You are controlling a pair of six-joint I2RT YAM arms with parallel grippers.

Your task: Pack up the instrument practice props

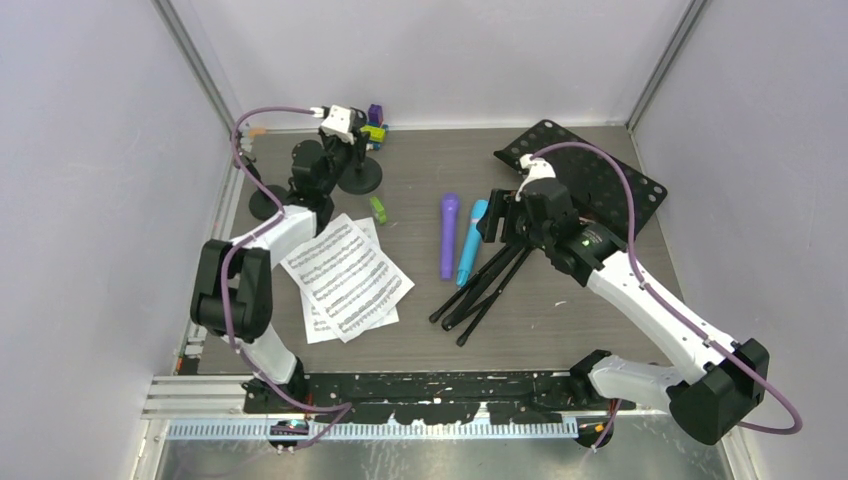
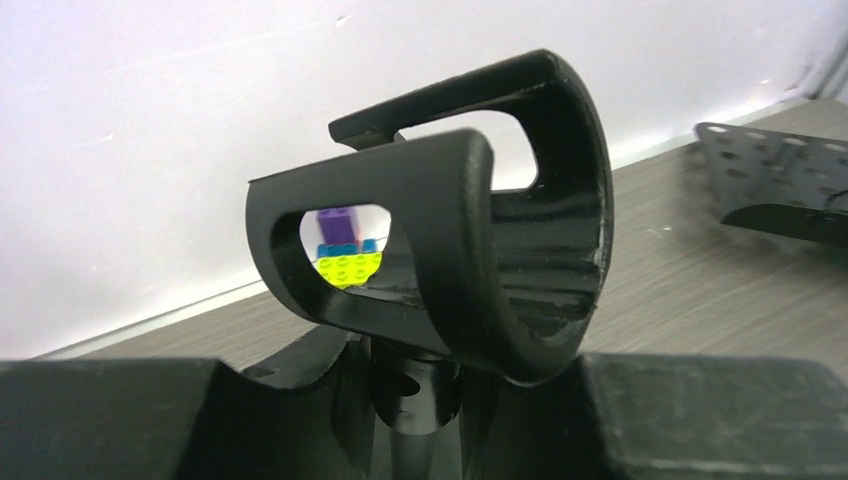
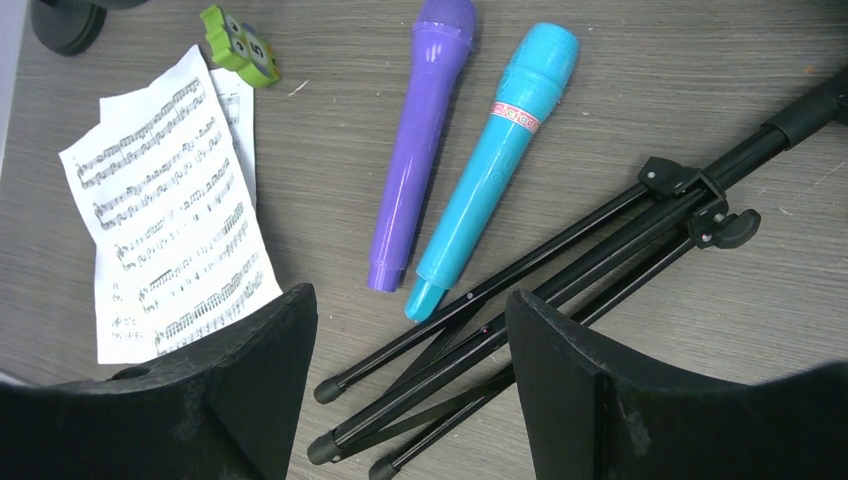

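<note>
The mic holder's round base [image 1: 361, 177] clears the sheet-music pages, so my left gripper keeps holding the mic holder's stem [image 2: 416, 400] upright until the base sits flat, then releases it.
My left gripper [image 1: 345, 152] [image 2: 420, 385] is shut on the stem of a black mic holder [image 2: 470, 230], just under its curved clip; its round base [image 1: 362, 178] hangs above the table at the back left. The base of a second mic holder [image 1: 266, 202] [image 3: 65, 25] shows beside the left arm. White sheet-music pages [image 1: 345, 278] [image 3: 170, 210] lie left of centre. The purple microphone [image 1: 449, 235] [image 3: 415, 150] and the cyan microphone [image 1: 471, 242] [image 3: 495, 165] lie side by side. My right gripper [image 1: 500, 222] [image 3: 408, 305] hangs open above the music rack's folded tripod legs [image 1: 485, 285] [image 3: 560, 290]. The perforated rack plate [image 1: 600, 180] [image 2: 790, 180] lies at the back right.
A green toy brick [image 1: 378, 208] [image 3: 240, 45] lies between the pages and the purple microphone. A cluster of coloured bricks [image 1: 375, 128] [image 2: 345, 255] sits against the back wall, behind the held holder. White walls close in the table on three sides.
</note>
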